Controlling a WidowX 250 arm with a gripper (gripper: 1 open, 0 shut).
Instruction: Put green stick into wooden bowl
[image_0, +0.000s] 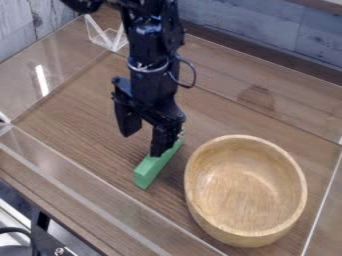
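Note:
The open fingers spread across the stick's narrow width (158, 166), so my gripper should keep going down to the green stick's far end (171, 148) and close there.
The green stick (154, 167) lies flat on the brown wooden table, just left of the wooden bowl (246, 189), which stands empty at the lower right. My black gripper (147, 137) points straight down and hangs open over the stick's far end, which it hides. One finger (128, 122) stands left of the stick and the other sits over its far end. I cannot tell whether the fingertips touch the stick.
Clear acrylic walls (47, 70) ring the wooden table (254, 100). A small clear stand (107, 36) sits at the back left corner. A grey wall runs behind the table.

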